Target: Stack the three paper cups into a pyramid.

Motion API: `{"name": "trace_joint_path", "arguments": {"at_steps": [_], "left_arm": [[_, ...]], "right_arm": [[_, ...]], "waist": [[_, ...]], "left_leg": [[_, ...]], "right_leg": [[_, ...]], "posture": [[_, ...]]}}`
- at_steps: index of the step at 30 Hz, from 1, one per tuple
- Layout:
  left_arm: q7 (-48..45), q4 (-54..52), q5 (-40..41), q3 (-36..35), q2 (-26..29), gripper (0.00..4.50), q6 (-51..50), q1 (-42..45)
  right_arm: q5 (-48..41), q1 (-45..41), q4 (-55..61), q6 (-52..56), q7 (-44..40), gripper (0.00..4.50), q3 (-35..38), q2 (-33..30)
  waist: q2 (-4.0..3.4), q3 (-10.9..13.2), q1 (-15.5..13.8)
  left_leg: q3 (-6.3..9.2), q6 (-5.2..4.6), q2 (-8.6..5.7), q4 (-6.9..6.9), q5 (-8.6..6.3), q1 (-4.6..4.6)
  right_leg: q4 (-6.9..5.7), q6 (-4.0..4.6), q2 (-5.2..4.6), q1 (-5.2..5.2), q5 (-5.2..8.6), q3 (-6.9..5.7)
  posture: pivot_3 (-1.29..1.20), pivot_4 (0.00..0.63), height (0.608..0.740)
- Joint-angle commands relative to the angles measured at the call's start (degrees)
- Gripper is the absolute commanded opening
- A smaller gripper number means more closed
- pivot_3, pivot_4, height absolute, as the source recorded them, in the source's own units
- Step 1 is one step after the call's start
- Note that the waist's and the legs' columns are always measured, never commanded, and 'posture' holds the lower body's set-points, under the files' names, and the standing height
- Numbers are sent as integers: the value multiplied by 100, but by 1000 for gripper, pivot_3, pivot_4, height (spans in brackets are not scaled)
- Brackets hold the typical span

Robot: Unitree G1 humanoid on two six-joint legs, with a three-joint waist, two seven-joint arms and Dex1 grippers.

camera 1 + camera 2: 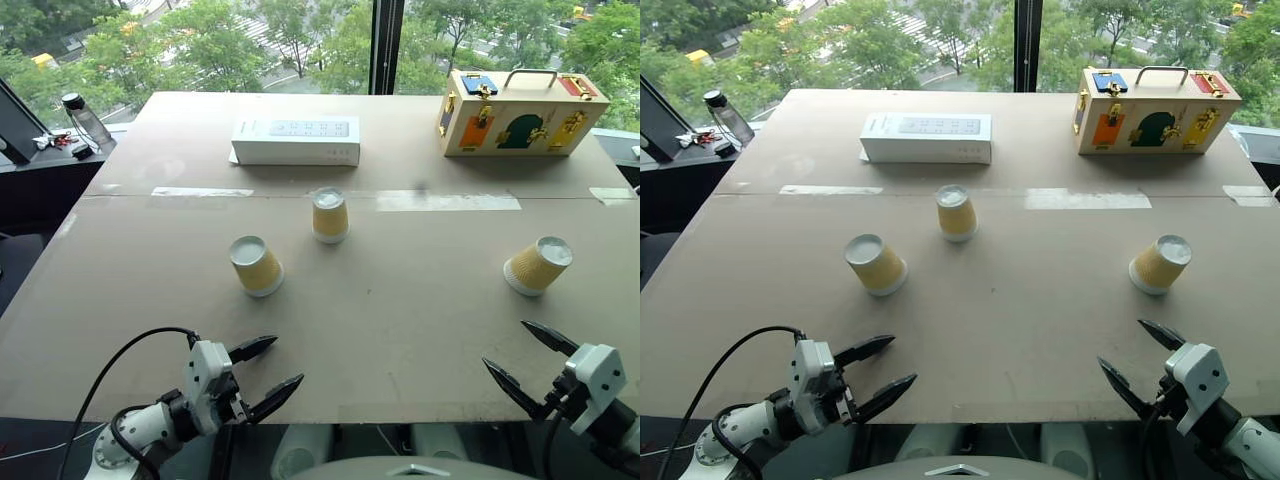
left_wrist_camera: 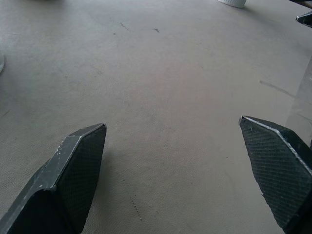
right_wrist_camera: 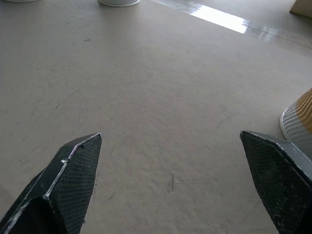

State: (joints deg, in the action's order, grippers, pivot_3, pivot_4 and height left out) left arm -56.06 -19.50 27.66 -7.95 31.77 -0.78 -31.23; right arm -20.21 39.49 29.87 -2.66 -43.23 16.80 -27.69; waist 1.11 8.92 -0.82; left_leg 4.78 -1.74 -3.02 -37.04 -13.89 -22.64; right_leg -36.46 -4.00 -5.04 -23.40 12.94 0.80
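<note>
My left gripper should keep moving, fingers open, toward the paper cup (image 1: 256,266) nearest it, which stands clear of its neighbours, and close around the cup's sides (image 1: 261,275).
Three yellow-tan paper cups stand upside down and apart on the brown table (image 1: 400,320). One cup (image 1: 257,266) sits left of centre, a second cup (image 1: 330,215) stands a little farther back near the middle, and a third cup (image 1: 537,266) is at the right. My left gripper (image 1: 268,373) hovers open over the table's near edge, below the left cup, with nothing between its fingers. Near the front right corner, in front of the right cup, my right gripper (image 1: 523,361) is open and empty too. In the right wrist view the right cup's rim (image 3: 297,124) shows beside one finger.
A white flat box (image 1: 297,141) lies at the back centre. A cream case with colourful latches (image 1: 518,111) stands at the back right. Strips of tape (image 1: 450,201) cross the table. A bottle (image 1: 85,118) stands on a side surface at the far left.
</note>
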Motion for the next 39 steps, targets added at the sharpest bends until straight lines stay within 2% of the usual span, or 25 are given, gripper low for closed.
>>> {"name": "trace_joint_path", "arguments": {"at_steps": [1, 4, 8, 13, 19, 23, 26, 29, 39], "left_arm": [[-194, 301, 166, -273, -8, 4472, 278, 106], [-376, 636, 470, -540, -42, 4472, 385, 390], [-258, 777, 777, -835, -89, 4472, 127, 577], [579, 365, 1074, -1223, 34, 4472, -620, 1167], [618, 51, 1321, -1548, 377, 4472, -1174, 1259], [383, 45, 1198, -1503, 779, 4472, -1323, 1473], [486, 241, 1069, -1463, 779, 4472, -1321, 1713], [577, 239, 1116, -1438, 805, 4472, -1499, 1997], [458, 783, 664, -1145, 806, 4472, -1478, 2641]], "right_arm": [[-26, -88, 168, -36, 118, 4500, -10, 67], [-52, -331, 515, 124, 321, 4500, -318, 171], [-113, -726, 1025, 323, 235, 4500, -771, 9], [-1071, -1567, 1469, 1072, -404, 4500, -1046, -783], [-1341, -1941, 1498, 1348, -620, 4500, -1149, -1132], [-1353, -2130, 1357, 1305, -678, 4500, -1153, -1097], [-1214, -2303, 1169, 1182, -652, 4500, -1267, -948], [-1462, -2468, 1302, 1328, -580, 4500, -1234, -880], [-1521, -2285, 1402, 1236, -823, 4500, -1169, -999]], "waist": [[0, 0, 0], [-5, -2, 0], [-5, -3, 10], [8, -5, -7], [14, -6, -2], [10, -4, -5], [12, -5, 0], [10, -3, 2], [9, -3, -2]], "left_leg": [[0, 1, 0, 0, -1, 0], [2, 1, 3, 1, -1, 1], [-2, -3, 7, -1, 2, 2], [-1, -7, 5, -8, 3, 0], [10, -7, 3, -9, -3, -4], [13, -7, 4, -10, -4, -6], [13, -8, 4, -12, -4, 0], [12, -7, 5, -11, -4, -1], [10, -6, 5, -11, -4, -1]], "right_leg": [[0, 0, 0, 0, 0, 0], [0, 0, 5, -1, 0, -4], [0, 0, 4, -5, 0, -7], [2, 2, 7, -4, -5, -31], [15, 24, 11, 5, -18, -47], [14, 24, 17, 5, -18, -52], [14, 23, 17, 7, -17, -53], [14, 25, 37, 6, -19, -50], [13, 27, 40, 6, -21, -43]], "posture": [[0, 150, 740], [0, 150, 740], [0, 150, 740], [0, 150, 740], [0, 150, 740], [0, 150, 740], [0, 150, 740], [0, 150, 740], [0, 150, 740]]}}
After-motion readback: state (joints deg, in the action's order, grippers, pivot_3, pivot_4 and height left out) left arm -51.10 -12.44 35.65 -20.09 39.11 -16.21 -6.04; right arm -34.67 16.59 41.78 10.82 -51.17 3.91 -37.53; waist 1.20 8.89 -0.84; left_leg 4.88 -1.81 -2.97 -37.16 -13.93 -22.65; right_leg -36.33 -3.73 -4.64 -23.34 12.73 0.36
